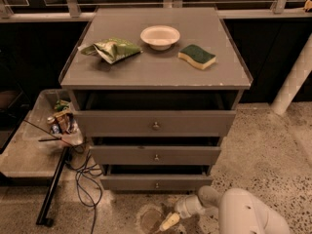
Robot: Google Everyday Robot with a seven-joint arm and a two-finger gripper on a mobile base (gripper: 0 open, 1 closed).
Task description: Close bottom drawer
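Note:
The bottom drawer stands out beyond my gripper, which is low over the floor (154, 216), so next I raise the gripper toward the drawer's front panel (169, 184) and push inward.
The bottom drawer (156, 182) is the lowest of the grey cabinet's (156, 72) three drawers. It has a slim front and a small round knob, and it stands out a little, with a dark gap above its front. My gripper (170, 222) is low over the floor, just in front of and below the drawer's front panel, slightly right of the knob and apart from it. My white arm (243, 213) comes in from the lower right. The two drawers above also stand slightly out.
A green chip bag (113, 49), a white bowl (160, 36) and a green-and-yellow sponge (197, 56) lie on the cabinet top. A clear bin of cans (58, 118) sits on a low table at left, above cables (83, 174) and a black pole (52, 191). A white pillar (295, 77) stands at right.

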